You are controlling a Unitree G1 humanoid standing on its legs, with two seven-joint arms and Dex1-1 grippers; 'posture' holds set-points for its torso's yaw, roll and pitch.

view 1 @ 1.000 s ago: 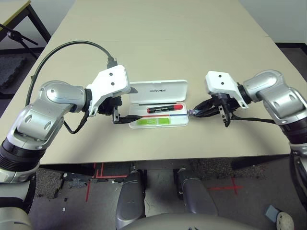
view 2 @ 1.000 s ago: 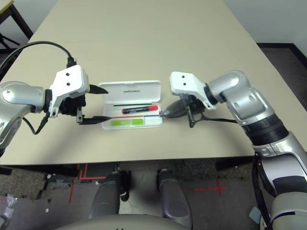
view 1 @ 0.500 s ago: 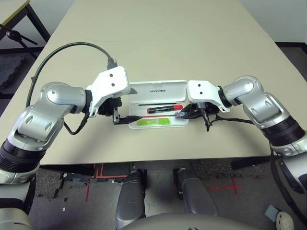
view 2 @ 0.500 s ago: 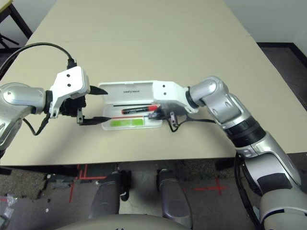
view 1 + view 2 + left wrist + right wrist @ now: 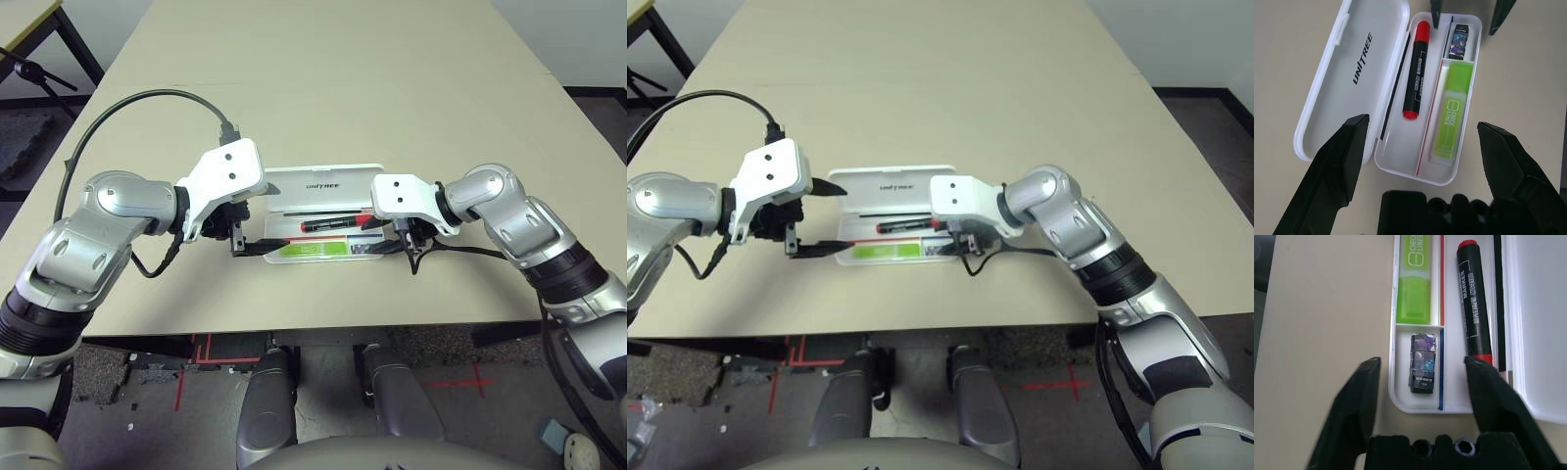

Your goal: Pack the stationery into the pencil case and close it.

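I should first move my right gripper away, because it is over the block's compartment (image 5: 365, 244) and in the way of the lid (image 5: 294, 179). Then my left gripper will fold the lid shut from behind.
The white pencil case (image 5: 294, 186) lies open on the table, lid folded back. Its tray holds the stationery. The red-and-black marker (image 5: 328, 224) lies along the hinge side. The light green highlighter (image 5: 1449, 117) lies along the front. The small dark block (image 5: 1423, 363) sits in the little compartment at the tray's right end. My right gripper (image 5: 1422, 361) stands open over that end, one finger on each side of the block and apart from it. My left gripper (image 5: 1421, 123) is open at the tray's left end, with nothing between its fingers.
A black cable (image 5: 147, 98) loops from my left wrist over the table's left side. Another cable (image 5: 480, 250) trails right from my right wrist. The table's front edge (image 5: 313, 328) runs close below the case. Bare tabletop lies behind the case.
My right gripper moved left from beside the case to over the tray's right end and opened, leaving the block in the compartment. My left arm stayed put.
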